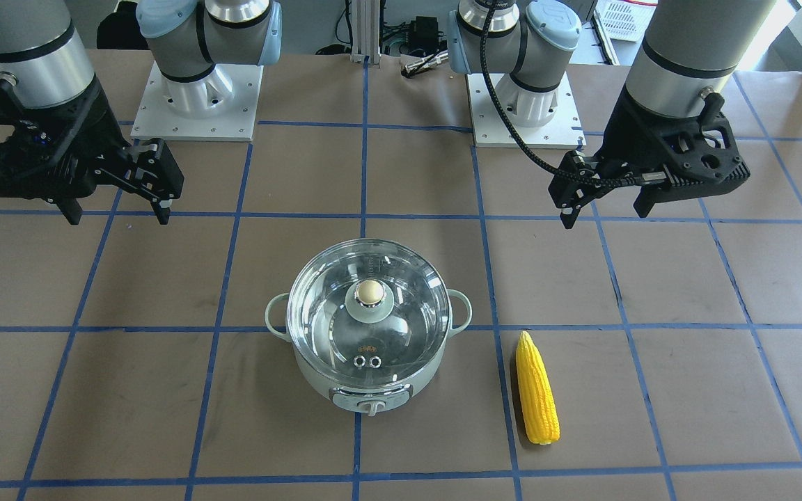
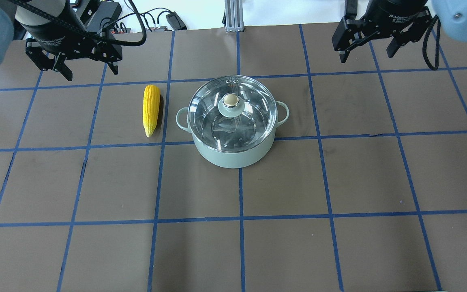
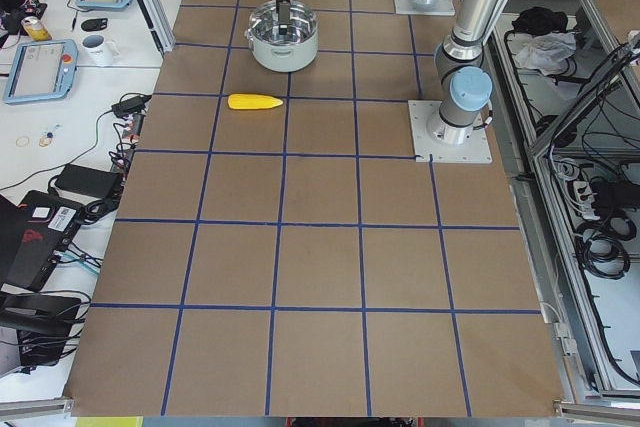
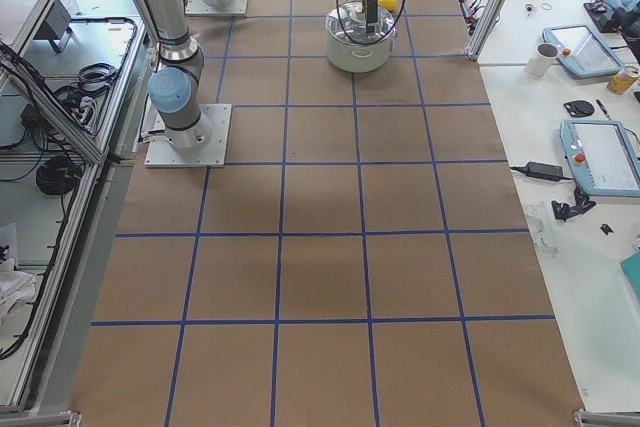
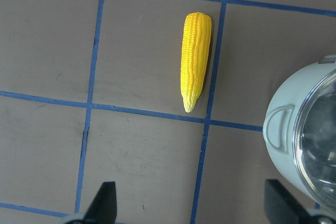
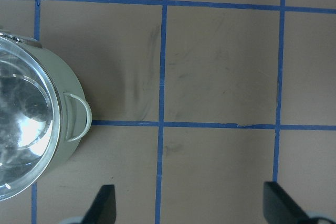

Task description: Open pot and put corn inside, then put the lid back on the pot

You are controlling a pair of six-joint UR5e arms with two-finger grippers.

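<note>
The glass lid lets only shiny steel (image 1: 391,342) show through, so I should expect an empty pot (image 1: 316,371) when I raise the lid by its knob.
The pale mint-green pot (image 2: 233,158) stands mid-table with its glass lid (image 2: 217,121) on, beige knob (image 2: 230,99) on top. It also shows in the front view (image 1: 373,393) with the lid (image 1: 331,313). The yellow corn (image 2: 151,109) lies flat on the table on the pot's left side, apart from it, and shows in the front view (image 1: 537,390) and the left wrist view (image 5: 195,59). My left gripper (image 2: 91,72) is open and empty, in the air beyond the corn. My right gripper (image 2: 367,54) is open and empty, in the air past the pot's right side.
The brown table carries a blue tape grid. The arms' base plates (image 1: 195,104) (image 1: 523,111) sit on the robot's side. Side benches hold tablets (image 3: 40,67) (image 4: 600,152), mugs and cables. The pot's handle (image 6: 79,116) shows in the right wrist view.
</note>
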